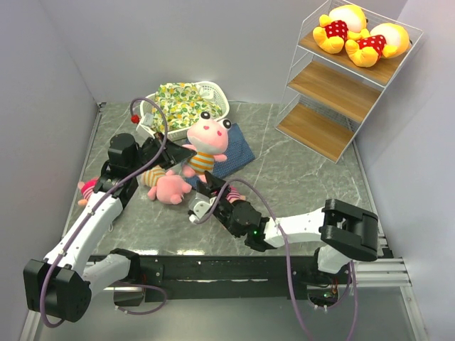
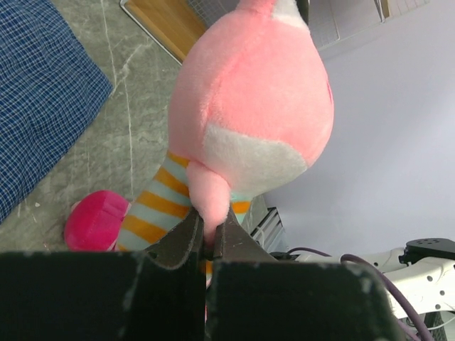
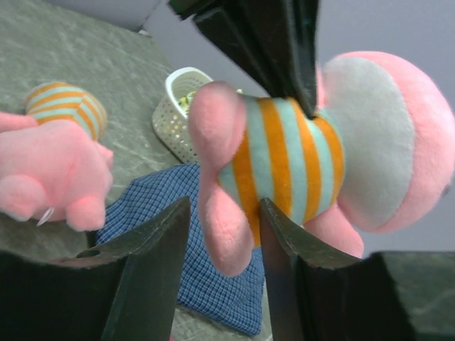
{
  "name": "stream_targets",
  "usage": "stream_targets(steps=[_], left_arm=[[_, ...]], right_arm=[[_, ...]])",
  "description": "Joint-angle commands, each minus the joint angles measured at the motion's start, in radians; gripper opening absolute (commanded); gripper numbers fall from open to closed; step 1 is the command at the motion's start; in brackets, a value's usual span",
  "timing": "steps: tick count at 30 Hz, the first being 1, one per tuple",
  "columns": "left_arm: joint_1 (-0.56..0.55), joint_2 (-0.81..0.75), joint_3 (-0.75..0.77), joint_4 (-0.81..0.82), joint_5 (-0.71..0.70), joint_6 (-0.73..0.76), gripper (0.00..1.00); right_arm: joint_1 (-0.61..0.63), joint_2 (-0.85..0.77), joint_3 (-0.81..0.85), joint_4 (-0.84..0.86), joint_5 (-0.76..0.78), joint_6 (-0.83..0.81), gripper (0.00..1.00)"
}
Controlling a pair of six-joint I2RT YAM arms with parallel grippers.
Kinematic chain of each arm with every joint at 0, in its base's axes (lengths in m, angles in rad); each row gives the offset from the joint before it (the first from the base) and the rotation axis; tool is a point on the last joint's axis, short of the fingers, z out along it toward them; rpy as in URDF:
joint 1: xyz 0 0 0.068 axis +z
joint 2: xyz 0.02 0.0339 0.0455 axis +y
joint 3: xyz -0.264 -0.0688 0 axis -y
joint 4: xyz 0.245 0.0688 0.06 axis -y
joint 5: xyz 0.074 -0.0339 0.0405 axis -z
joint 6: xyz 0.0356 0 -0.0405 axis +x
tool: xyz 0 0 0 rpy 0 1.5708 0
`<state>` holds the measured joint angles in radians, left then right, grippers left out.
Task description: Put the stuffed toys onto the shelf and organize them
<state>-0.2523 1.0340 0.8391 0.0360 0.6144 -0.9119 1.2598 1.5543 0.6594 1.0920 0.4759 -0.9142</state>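
Note:
The pink toy frog in the left gripper (image 1: 206,145) hangs far away from the shelf, so the robot's right gripper should take hold of the frog's lower limb and carry the frog to the middle board (image 1: 331,91).
My left gripper (image 1: 186,152) is shut on a limb of a pink striped toy frog and holds it above the table; the left wrist view shows the jaws (image 2: 208,238) pinching the pink limb under its body (image 2: 249,106). My right gripper (image 1: 207,197) is open just below it, and a hanging limb of the toy frog lies between the open fingers (image 3: 224,234). A second pink plush toy, with a striped part, lies on the table. Two yellow plush toys (image 1: 355,32) lie on the top board of the shelf (image 1: 334,89). A pink-hatted doll (image 1: 87,188) peeks out beside my left arm.
A white basket (image 1: 217,96) with a floral cloth bundle (image 1: 181,103) stands at the back. A blue checked cloth (image 1: 238,153) lies under the held toy frog. A magenta plush part (image 2: 96,220) lies on the table near my right gripper. Grey walls close both sides.

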Motion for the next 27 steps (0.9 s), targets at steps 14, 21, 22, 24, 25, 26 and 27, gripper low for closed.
stream_targets(steps=[14,21,22,24,25,26,27], left_arm=[[0.015,0.018,0.09,0.019,0.087,-0.021,0.46],[0.016,0.106,0.152,-0.028,0.103,0.01,0.82],[0.016,0.116,0.161,-0.022,0.125,0.013,0.85],[0.016,0.127,0.175,-0.033,0.121,0.062,0.87],[0.016,0.127,0.198,-0.071,0.107,0.091,0.93],[0.016,0.12,0.207,-0.129,0.055,0.123,0.95],[0.016,0.112,0.215,-0.146,0.038,0.19,0.97]], right_arm=[[-0.043,-0.16,-0.05,0.025,-0.02,-0.008,0.0],[-0.172,-0.465,-0.04,-0.441,-0.152,0.086,0.0],[-0.213,-0.486,-0.026,-0.483,-0.163,0.092,0.0],[-0.275,-0.545,0.008,-0.639,-0.213,0.121,0.0],[-0.345,-0.562,0.019,-0.687,-0.242,0.129,0.0],[-0.38,-0.591,0.031,-0.783,-0.276,0.135,0.0],[-0.417,-0.605,0.055,-0.816,-0.34,0.135,0.0]])
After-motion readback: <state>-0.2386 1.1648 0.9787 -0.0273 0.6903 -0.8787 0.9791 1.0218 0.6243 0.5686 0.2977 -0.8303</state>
